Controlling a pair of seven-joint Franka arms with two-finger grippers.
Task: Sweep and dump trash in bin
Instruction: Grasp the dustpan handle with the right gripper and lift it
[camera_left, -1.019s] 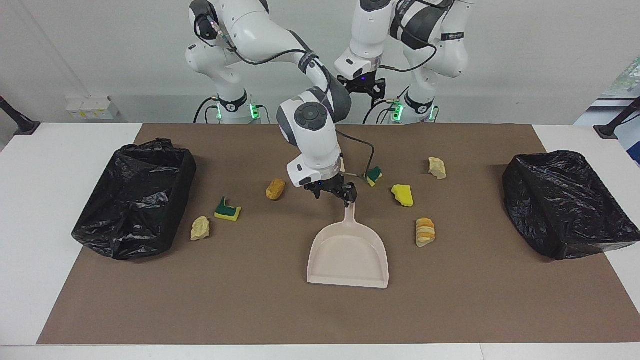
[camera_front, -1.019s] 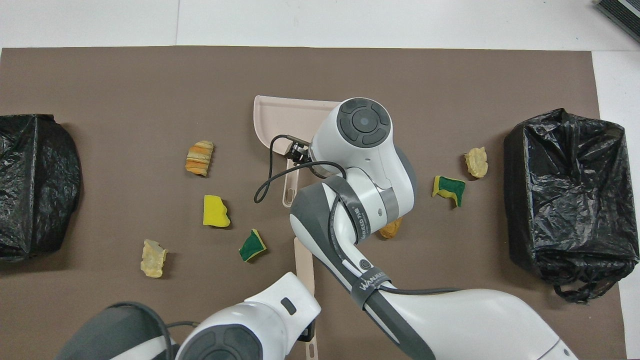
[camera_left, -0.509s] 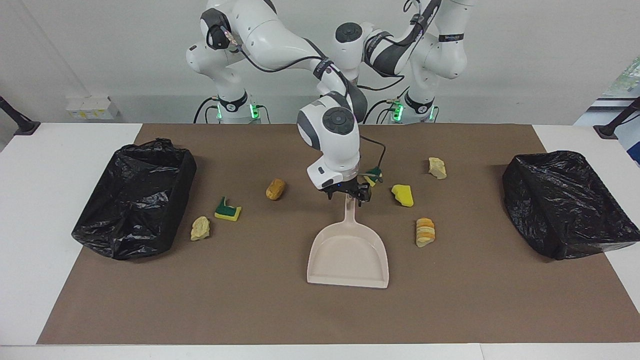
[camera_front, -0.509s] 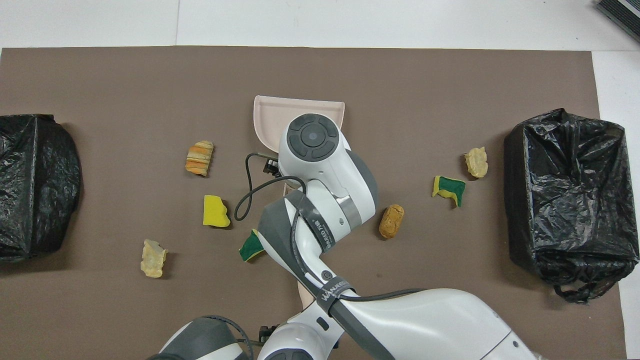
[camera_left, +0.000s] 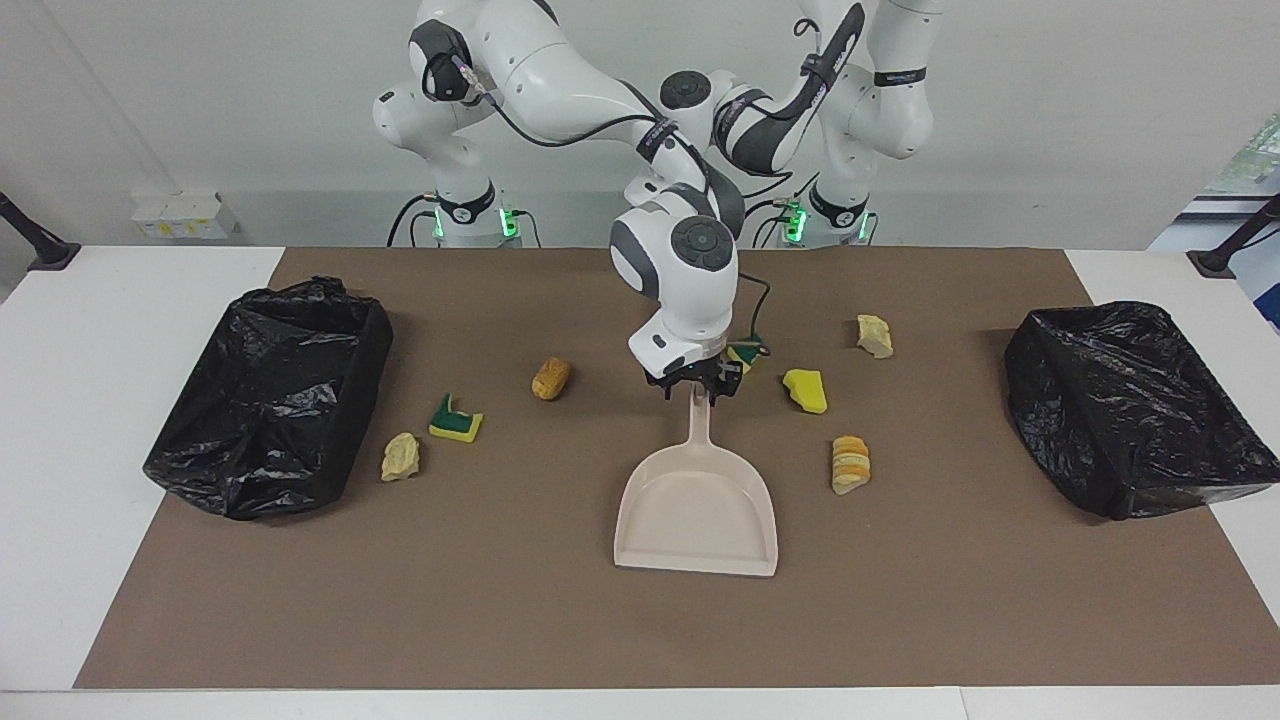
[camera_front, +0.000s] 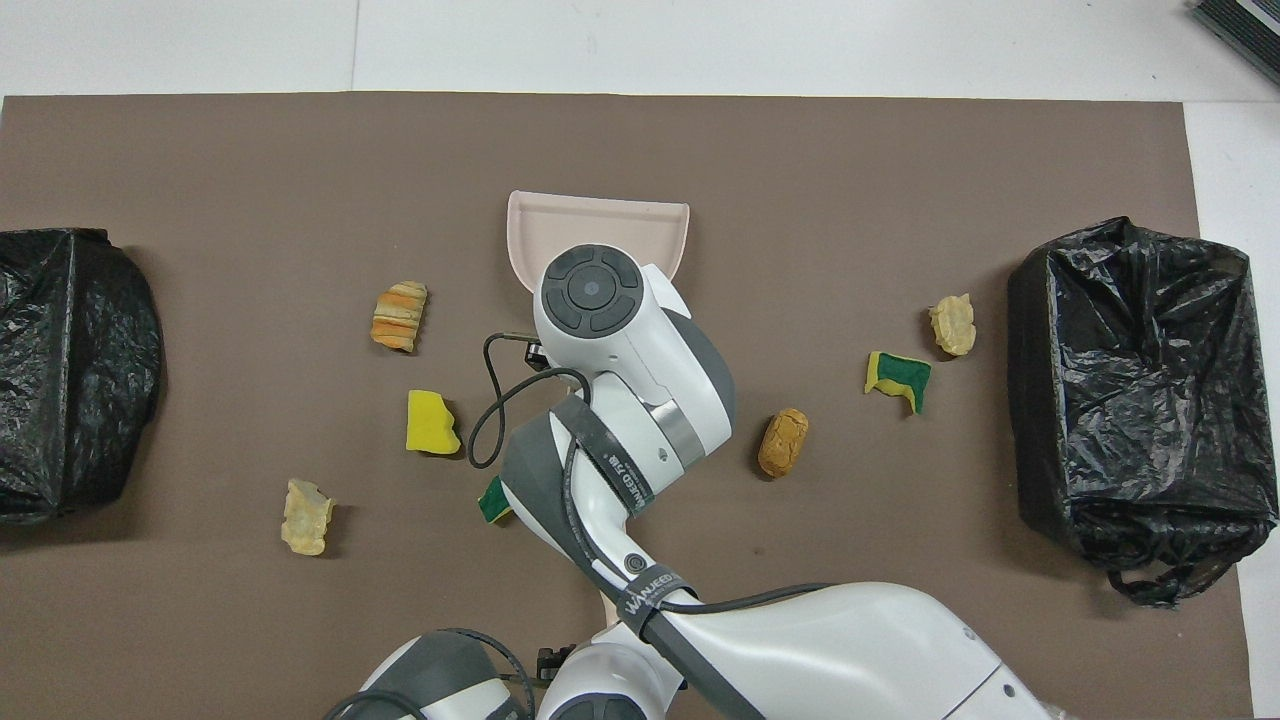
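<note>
The dustpan's opening (camera_left: 696, 562) points at the mat's far edge. So my right gripper should first turn the dustpan toward the yellow wedge (camera_left: 805, 390), and then my left gripper will sweep with the brush.
The beige dustpan (camera_left: 697, 510) lies mid-mat, its handle pointing at the robots; its mouth shows in the overhead view (camera_front: 600, 215). My right gripper (camera_left: 697, 388) is open, its fingers on either side of the handle's end. Trash is scattered around: a bread chunk (camera_left: 551, 378), a sponge bit (camera_left: 456, 420), a pale lump (camera_left: 401, 456), a yellow wedge (camera_left: 806, 391), a striped chunk (camera_left: 851, 464), another lump (camera_left: 874, 336), and a sponge bit (camera_left: 745, 353) half hidden by the right arm. My left gripper is hidden; only a dark bit (camera_front: 547, 660) shows.
Black-bagged bins stand at the right arm's end (camera_left: 270, 395) and the left arm's end (camera_left: 1130, 405) of the brown mat (camera_left: 500, 620). A strip of the brush's beige handle (camera_front: 607, 607) shows under the arms near the robots.
My right gripper has shifted toward the left arm's end and now sits at the handle's tip. My left arm has folded, its hand dropping out of sight. The dustpan has not moved.
</note>
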